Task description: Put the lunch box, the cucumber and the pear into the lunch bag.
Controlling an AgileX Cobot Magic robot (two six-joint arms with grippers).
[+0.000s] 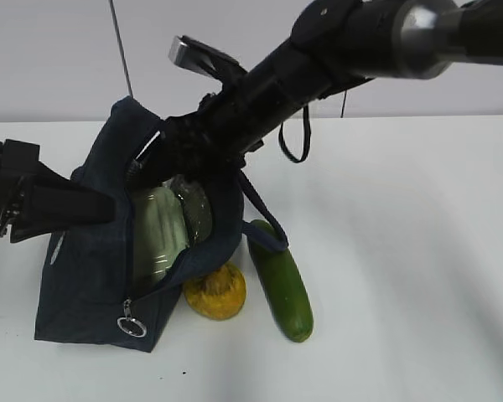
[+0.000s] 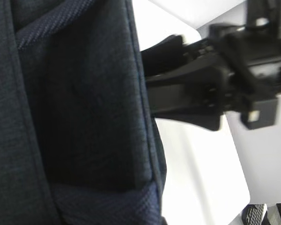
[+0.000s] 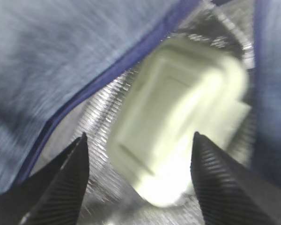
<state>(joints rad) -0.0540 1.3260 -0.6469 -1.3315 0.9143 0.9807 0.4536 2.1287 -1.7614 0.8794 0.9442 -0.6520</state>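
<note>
My right gripper should keep moving its open fingers out until they straddle the cucumber (image 1: 287, 293), as the lunch box (image 1: 161, 230) sits inside the lunch bag, free of them.
The navy lunch bag (image 1: 80, 268) lies on the white table with its top unzipped and gaping. The lunch box (image 1: 161, 226), pale green lid up, sits inside it on the silver lining. In the right wrist view the lunch box (image 3: 178, 112) lies below my right gripper (image 3: 139, 136), whose jaws are spread wide and touch nothing. In the exterior view my right gripper (image 1: 155, 161) hangs in the bag's mouth. My left gripper (image 1: 96, 208) grips the bag's left rim; bag fabric (image 2: 75, 112) fills its view. The pear (image 1: 215, 291) and the cucumber (image 1: 281, 289) lie beside the bag.
The zipper's silver ring pull (image 1: 132, 325) hangs at the bag's near corner. One loop handle (image 1: 264, 222) droops over the cucumber's far end, and a loop of black cable hangs from the right arm (image 2: 201, 93). Bare white table (image 1: 419, 251) spreads to the right.
</note>
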